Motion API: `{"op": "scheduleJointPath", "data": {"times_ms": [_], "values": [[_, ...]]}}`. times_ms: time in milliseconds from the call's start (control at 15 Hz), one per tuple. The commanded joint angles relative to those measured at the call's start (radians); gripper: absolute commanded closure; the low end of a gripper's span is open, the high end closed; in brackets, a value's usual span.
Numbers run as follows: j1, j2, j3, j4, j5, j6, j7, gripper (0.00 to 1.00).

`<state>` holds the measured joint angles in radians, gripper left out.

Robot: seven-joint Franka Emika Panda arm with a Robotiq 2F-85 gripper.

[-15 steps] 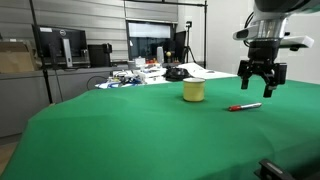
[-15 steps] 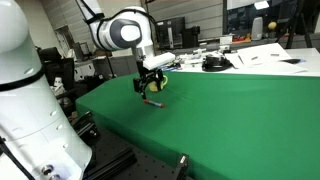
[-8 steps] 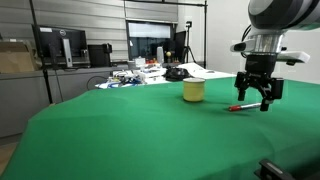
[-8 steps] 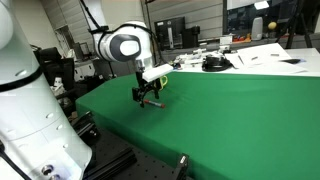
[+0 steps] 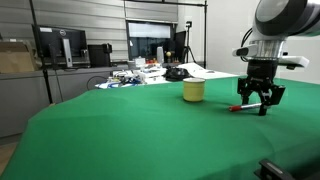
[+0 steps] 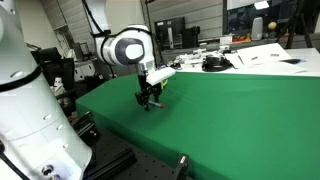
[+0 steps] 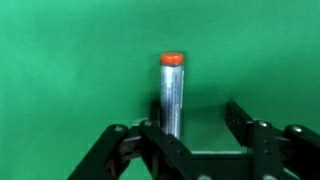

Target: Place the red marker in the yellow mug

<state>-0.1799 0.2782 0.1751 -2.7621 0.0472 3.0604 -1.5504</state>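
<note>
The robot's gripper should open wider and centre over the marker's silvery body (image 7: 172,94) before it closes, because the red marker lies (image 7: 165,112) against one finger and away from the other.
The red marker (image 5: 236,107) lies on the green table (image 5: 120,130), right of the pale-yellow mug (image 5: 193,91), which stands upright. My gripper (image 5: 257,104) is low over the marker, close to the cloth, and also shows in an exterior view (image 6: 149,102), where the marker is still partly visible. In the wrist view the marker (image 7: 172,92) shows a pale silvery barrel with a red end pointing away. It lies between my open fingers, close against the left finger (image 7: 149,135) and apart from the right finger (image 7: 241,118). The gripper (image 7: 195,122) holds nothing.
A black object (image 5: 177,72) and papers lie at the table's far edge. Desks with monitors (image 5: 60,45) stand behind. The robot's white base (image 6: 20,110) stands by the table's near corner.
My gripper has come down from above the table to just over the marker and straddles it. The marker and mug have not moved.
</note>
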Motion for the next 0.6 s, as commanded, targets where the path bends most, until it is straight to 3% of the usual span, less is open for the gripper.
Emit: {"op": "scheduleJointPath", "data": {"times_ms": [0,200,267,400,533], "values": [[-0.021,0.025,0.0,0.015,-0.064,0.024,0.055,0.61],[-0.007,0.015,-0.019,0.017,-0.099,0.017,0.079,0.8],[-0.007,0.011,-0.02,0.021,-0.106,0.005,0.086,0.38],[-0.027,0.009,-0.002,0.024,-0.109,-0.01,0.087,0.42],[-0.033,0.006,0.004,0.026,-0.108,-0.022,0.085,0.31]]}}
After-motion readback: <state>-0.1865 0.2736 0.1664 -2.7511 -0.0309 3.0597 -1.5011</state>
